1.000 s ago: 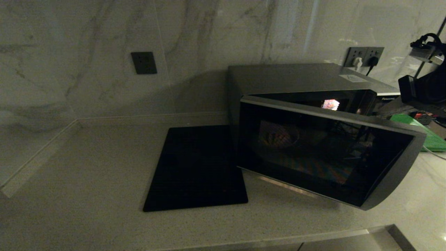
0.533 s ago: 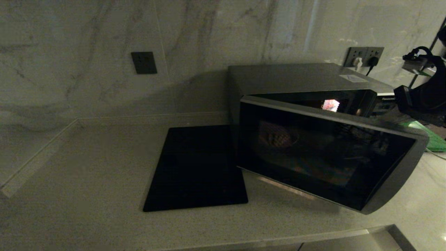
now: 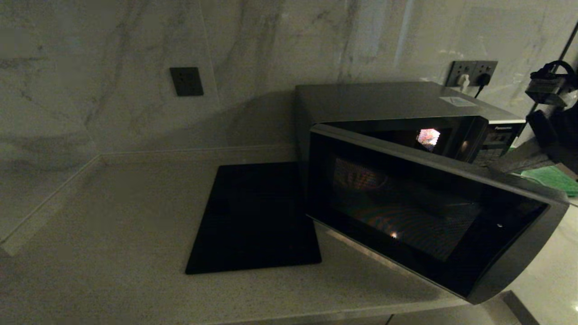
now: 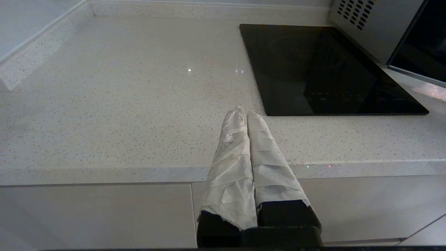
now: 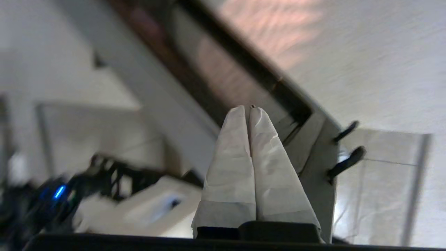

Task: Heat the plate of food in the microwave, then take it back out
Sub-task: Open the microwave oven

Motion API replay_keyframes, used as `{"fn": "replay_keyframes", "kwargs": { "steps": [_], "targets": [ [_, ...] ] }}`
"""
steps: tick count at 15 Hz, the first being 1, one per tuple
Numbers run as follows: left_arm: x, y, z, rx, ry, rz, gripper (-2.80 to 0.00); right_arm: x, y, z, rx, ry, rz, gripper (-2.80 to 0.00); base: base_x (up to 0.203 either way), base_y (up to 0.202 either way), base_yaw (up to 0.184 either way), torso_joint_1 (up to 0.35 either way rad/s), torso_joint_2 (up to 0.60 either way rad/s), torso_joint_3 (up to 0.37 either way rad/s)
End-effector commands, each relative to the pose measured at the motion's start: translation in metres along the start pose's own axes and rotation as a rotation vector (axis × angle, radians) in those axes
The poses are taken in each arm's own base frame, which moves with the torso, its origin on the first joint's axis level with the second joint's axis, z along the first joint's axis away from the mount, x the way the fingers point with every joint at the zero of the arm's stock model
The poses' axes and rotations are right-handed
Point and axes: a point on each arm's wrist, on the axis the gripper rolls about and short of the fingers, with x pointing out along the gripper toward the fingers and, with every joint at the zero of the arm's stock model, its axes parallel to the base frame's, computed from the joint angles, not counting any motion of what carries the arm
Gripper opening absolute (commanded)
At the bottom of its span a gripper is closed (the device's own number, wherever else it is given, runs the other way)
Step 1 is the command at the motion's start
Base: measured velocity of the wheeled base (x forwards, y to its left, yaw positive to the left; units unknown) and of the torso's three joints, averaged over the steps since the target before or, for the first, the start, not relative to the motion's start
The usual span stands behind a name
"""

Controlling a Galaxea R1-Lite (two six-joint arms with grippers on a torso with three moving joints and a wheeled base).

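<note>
The partly open door is still across the microwave's opening, so its free edge should be pushed wide from behind by my right gripper before it reaches in for the plate.
The silver-grey microwave stands at the back right of the counter. Its dark glass door hangs partly open, hinged on the left, and its free edge reaches out over the counter's front. A small bright patch shows inside the cavity. The plate of food shows dimly through the door's glass in the head view. My right gripper is shut with nothing in it, its tips just behind the door's free edge, in front of the button panel. In the right wrist view its cloth-wrapped fingers point at the door's latch edge. My left gripper is parked, shut and empty, over the counter's front edge.
A flat black cooktop lies left of the microwave. A green board lies behind my right arm at the far right. Wall sockets with plugs sit above the microwave. Bare counter stretches to the left.
The microwave door has swung further open, its free edge moving forward and to the right. My right gripper has moved with it behind that edge.
</note>
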Motion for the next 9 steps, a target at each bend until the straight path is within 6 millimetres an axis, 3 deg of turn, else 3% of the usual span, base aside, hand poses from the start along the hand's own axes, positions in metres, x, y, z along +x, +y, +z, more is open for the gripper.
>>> {"fn": "replay_keyframes", "kwargs": {
  "steps": [1,4,6,9],
  "targets": [
    [0.0,0.0,0.0,-0.001,-0.001,0.0,-2.8,-0.007,0.005,-0.013,-0.028,0.071,0.061,-2.8,0.0,0.0,0.0,0.0,0.0,0.0],
    [0.0,0.0,0.0,-0.001,-0.001,0.0,-2.8,-0.015,0.009,-0.032,-0.152,0.18,0.177,-2.8,0.0,0.0,0.0,0.0,0.0,0.0],
    [0.0,0.0,0.0,-0.001,-0.001,0.002,-2.8,-0.018,0.011,-0.034,-0.321,0.156,0.234,-2.8,0.0,0.0,0.0,0.0,0.0,0.0],
    [0.0,0.0,0.0,-0.001,-0.001,0.002,-2.8,-0.016,0.01,-0.033,-0.342,0.156,0.245,-2.8,0.0,0.0,0.0,0.0,0.0,0.0]
  ]
}}
